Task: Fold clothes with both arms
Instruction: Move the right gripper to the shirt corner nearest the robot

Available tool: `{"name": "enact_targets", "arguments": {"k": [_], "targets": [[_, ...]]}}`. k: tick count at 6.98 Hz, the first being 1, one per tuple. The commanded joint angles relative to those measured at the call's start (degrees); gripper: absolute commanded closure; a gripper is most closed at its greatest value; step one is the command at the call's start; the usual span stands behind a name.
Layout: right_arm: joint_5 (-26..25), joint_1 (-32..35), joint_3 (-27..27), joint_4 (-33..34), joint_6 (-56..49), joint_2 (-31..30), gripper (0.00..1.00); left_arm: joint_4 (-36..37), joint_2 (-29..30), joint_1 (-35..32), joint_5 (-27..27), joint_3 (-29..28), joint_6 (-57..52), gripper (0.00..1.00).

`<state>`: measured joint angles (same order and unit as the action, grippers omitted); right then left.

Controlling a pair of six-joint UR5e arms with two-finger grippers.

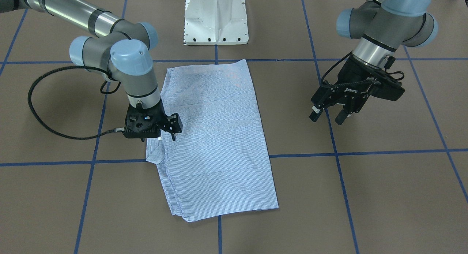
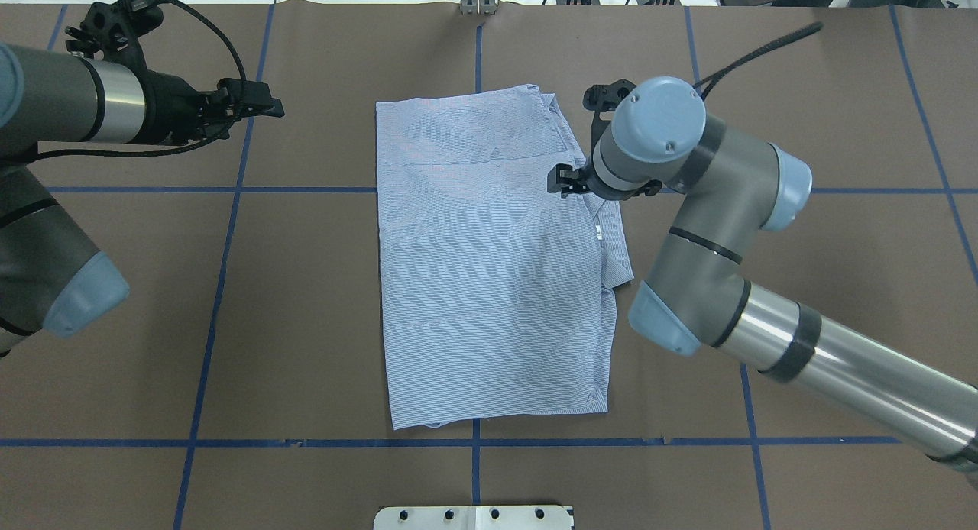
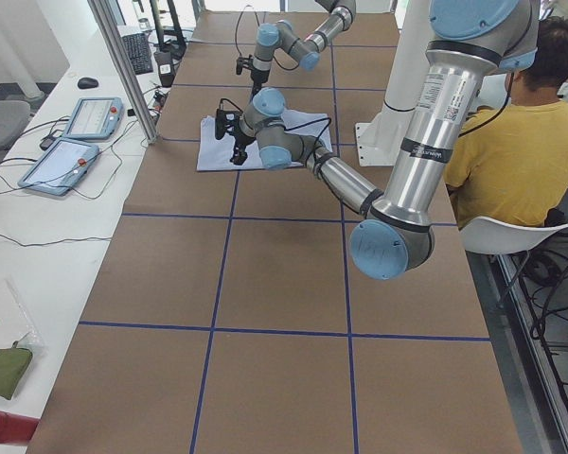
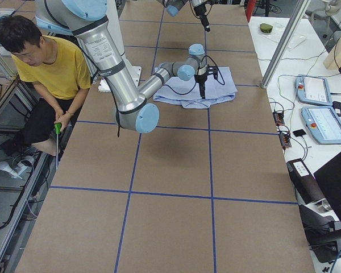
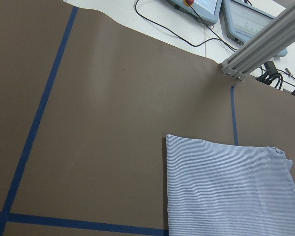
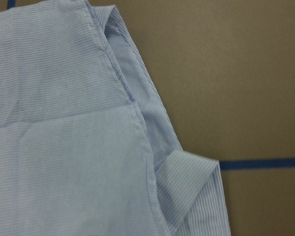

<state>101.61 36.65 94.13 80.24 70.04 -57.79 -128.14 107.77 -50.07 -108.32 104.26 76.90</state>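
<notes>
The flap [image 1: 155,150] is poking out halfway along the shirt's side [image 1: 162,155], so I expect it to still stick out when I fold the shirt's near end over.
The light blue-and-white striped shirt [image 1: 215,137] lies flat on the brown table as a folded rectangle [image 2: 489,270]. A turned-up collar or cuff flap [image 1: 155,153] sticks out at its edge on the right arm's side. My right gripper [image 1: 161,137] points down just over that edge [image 2: 569,185], and its jaws look spread and empty. The right wrist view shows the shirt edge and flap [image 6: 191,177] close below. My left gripper [image 1: 328,116] is open and empty, held above bare table well away from the shirt [image 2: 269,106]. A corner of the shirt [image 5: 231,187] shows in the left wrist view.
The white pedestal base [image 1: 215,19] stands behind the shirt. Blue tape lines [image 2: 229,189] grid the table. A seated person is beside the table. Tablets [image 4: 318,102] and an aluminium post [image 5: 265,44] sit at the far side.
</notes>
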Motion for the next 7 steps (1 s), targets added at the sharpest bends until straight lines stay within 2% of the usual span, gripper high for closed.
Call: {"name": "enact_targets", "arguments": {"k": [1,2,4,5,7], "targets": [[-7.9,-9.2,11.6,-0.1,23.0,-7.0,0.00,0.0,0.0,0.1,0.0,-0.5,0.0,0.00],[-10.7,-13.1,14.4,-0.1,33.8,-8.5,0.00,0.0,-0.8,0.3,-0.1,-0.5,0.1,0.00],[-17.5,-19.4,17.9,-0.1,48.9,-11.3,0.00,-0.3,-1.5,0.5,-0.1,-0.7,0.1,0.00],[-18.4,-20.2,19.7,-0.1,53.7,-12.6,0.00,-0.4,-1.4,0.6,-0.1,-1.1,0.1,0.00],[-24.4,-23.4,19.7,-0.5,60.9,-14.2,0.00,-0.5,-1.4,0.7,0.0,-2.6,0.0,0.00]]}}
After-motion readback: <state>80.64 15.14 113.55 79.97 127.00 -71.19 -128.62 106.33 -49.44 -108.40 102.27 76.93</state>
